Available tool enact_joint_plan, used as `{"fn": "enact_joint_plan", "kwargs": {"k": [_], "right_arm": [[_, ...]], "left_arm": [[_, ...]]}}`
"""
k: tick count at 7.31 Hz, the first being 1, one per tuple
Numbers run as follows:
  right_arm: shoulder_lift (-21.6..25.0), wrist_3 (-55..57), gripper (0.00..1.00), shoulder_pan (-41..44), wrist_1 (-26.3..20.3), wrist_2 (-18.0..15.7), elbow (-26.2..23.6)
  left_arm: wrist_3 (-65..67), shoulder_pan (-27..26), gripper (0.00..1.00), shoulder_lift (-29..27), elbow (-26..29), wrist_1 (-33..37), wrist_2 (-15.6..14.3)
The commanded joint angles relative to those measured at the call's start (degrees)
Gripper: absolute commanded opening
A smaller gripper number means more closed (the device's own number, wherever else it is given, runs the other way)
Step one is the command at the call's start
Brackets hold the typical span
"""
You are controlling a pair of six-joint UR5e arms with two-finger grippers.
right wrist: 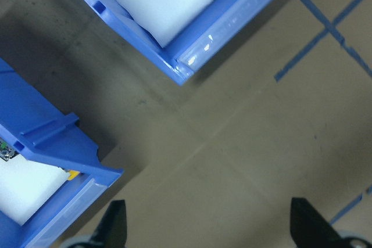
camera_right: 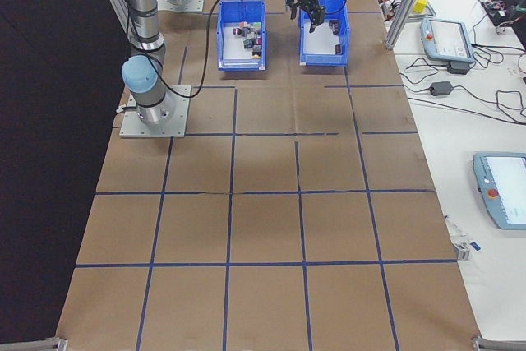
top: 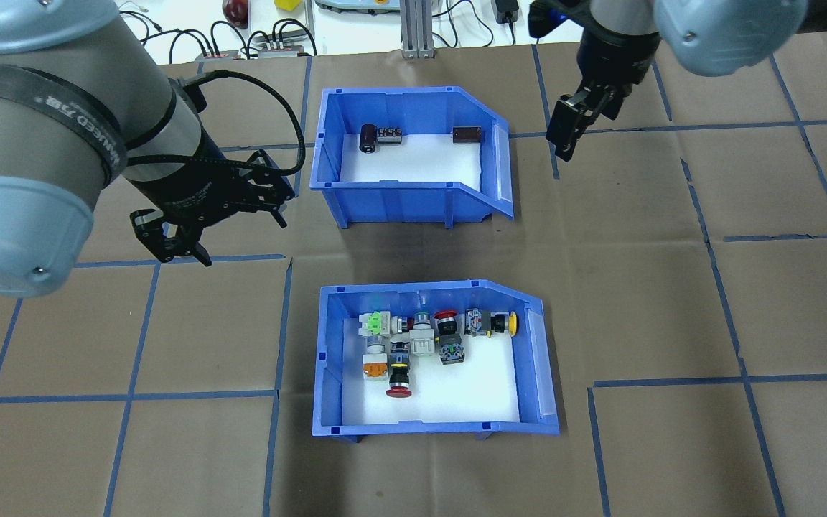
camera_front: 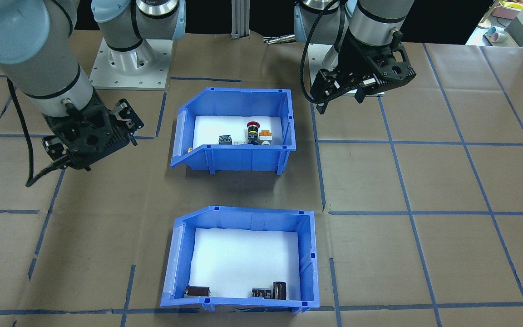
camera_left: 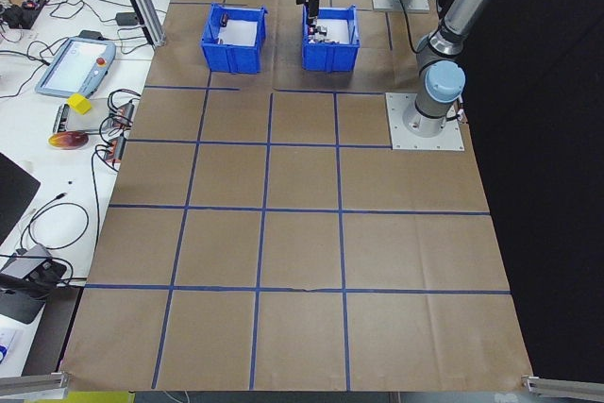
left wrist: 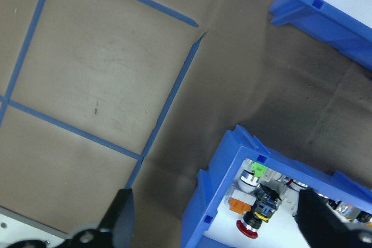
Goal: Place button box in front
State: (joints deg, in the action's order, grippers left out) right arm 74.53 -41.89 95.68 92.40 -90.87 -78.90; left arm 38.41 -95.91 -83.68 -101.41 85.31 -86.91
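The switches (camera_front: 253, 134) sit bunched along the button box's front side (camera_front: 238, 158), so I expect them to stay close together there and come along when I bring the box forward.
The button box (top: 533, 359) is a blue bin with a white liner holding several push-button switches, among them a red mushroom head. It stands on the robot's side of the table, behind the other blue bin (top: 331, 154) as seen from across the table. It also shows as the button box (camera_front: 234, 156) in the front-facing view and at the lower right of the left wrist view (left wrist: 212, 201). My left gripper (top: 180, 251) hovers open to the box's left. My right gripper (top: 564, 143) hangs open beside the far bin's open end. Neither touches a bin.
The other blue bin (camera_front: 243, 218) holds only black capacitors and sits on the operators' side. Brown paper with blue tape lines covers the table (camera_front: 447, 181). Tablets, cables and small items lie beyond the table edge (camera_left: 75, 63).
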Motion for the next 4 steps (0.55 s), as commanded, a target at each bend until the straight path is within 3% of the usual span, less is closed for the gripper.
{"fn": "enact_joint_plan", "kwargs": {"k": [1, 2, 4], "right_arm": [[-7.4, -10.1, 1.0, 8.3, 0.3, -1.1, 7.9], [-10.0, -16.9, 1.0, 11.3, 0.4, -1.0, 10.2], [-14.1, -20.2, 1.0, 14.3, 0.9, -1.1, 14.8]], "left_arm": [[25.5, -9.1, 0.99, -0.4, -2.4, 0.0, 0.7], [34.8, -12.5, 0.99, 0.4, -5.3, -0.1, 0.6], [49.8, -15.5, 0.99, 5.1, -12.2, -4.2, 1.1]]}}
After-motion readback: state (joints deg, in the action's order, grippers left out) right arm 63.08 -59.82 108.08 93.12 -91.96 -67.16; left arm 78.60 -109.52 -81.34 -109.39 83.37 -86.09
